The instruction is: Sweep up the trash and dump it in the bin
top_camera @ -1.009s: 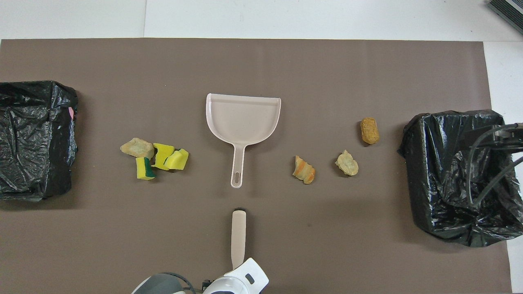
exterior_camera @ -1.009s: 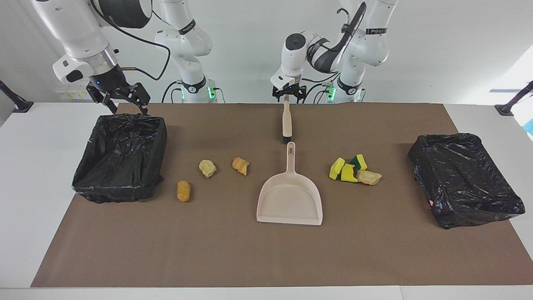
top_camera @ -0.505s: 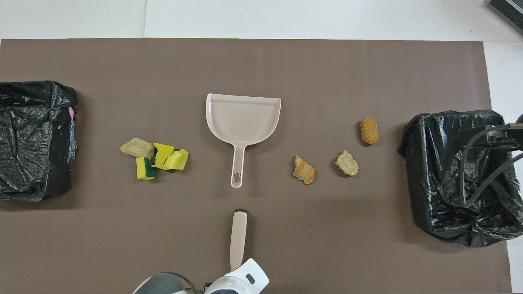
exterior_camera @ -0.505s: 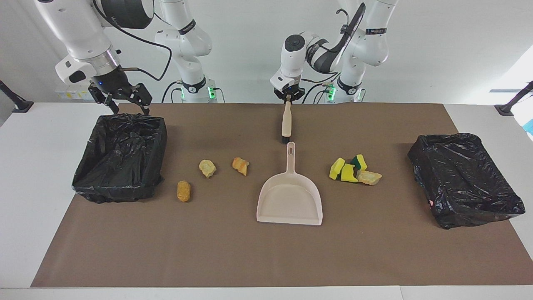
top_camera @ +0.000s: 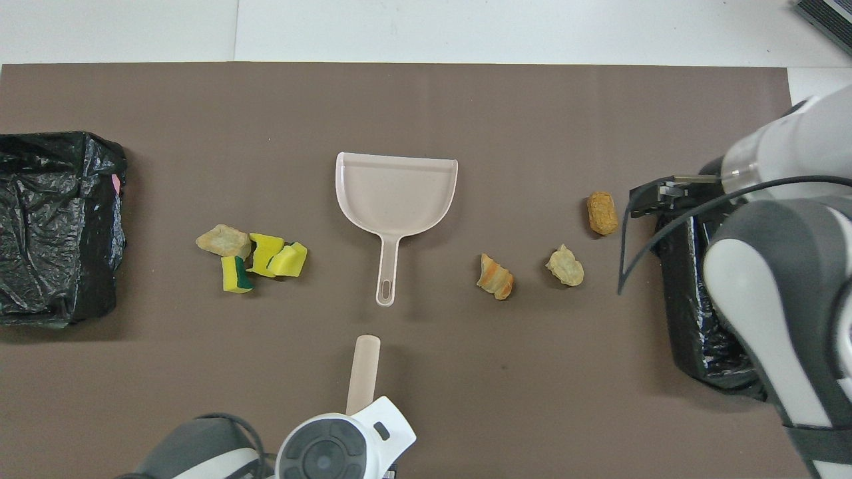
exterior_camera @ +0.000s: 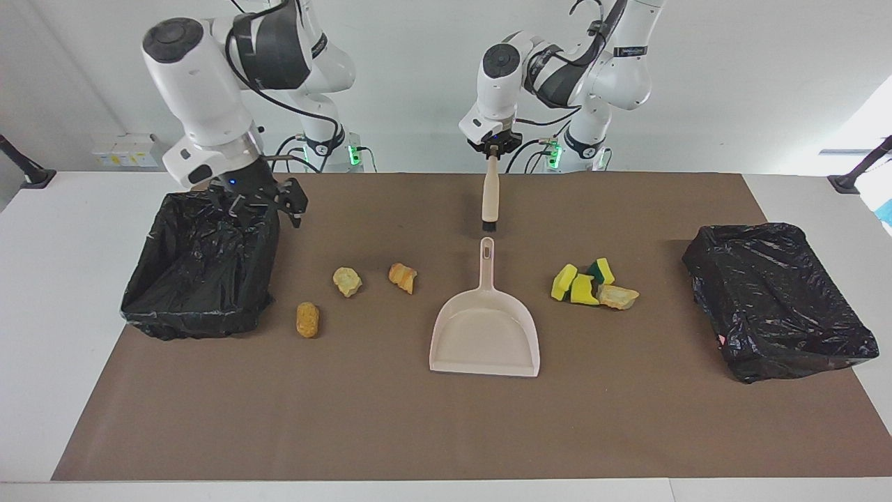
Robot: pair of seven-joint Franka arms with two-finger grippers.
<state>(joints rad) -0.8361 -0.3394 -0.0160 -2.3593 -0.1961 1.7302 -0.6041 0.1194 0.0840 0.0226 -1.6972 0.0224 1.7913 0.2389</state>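
Observation:
My gripper will make the sponge chunks slide off into the bin when it tips the dustpan, because the dustpan's bottom is smooth and its straight opening is open.
My left gripper is shut on the top of the beige brush. The brush hangs bristles down, close above the mat and just short of the dustpan's handle; its handle also shows in the overhead view. The beige dustpan lies empty mid-table. Trash: yellow and green sponge chunks with a tan lump toward the left arm's end. Three tan-orange lumps lie toward the right arm's end. My right gripper hangs open over the bin edge.
A second bin lined with a black bag stands at the left arm's end of the brown mat. The right arm's bulk covers much of its bin from above. Bare mat stretches from the dustpan's mouth to the table edge farthest from the robots.
My left gripper closed on the brush handle and raised it slightly. My right arm swung from the outer side of its bin toward the table's middle.

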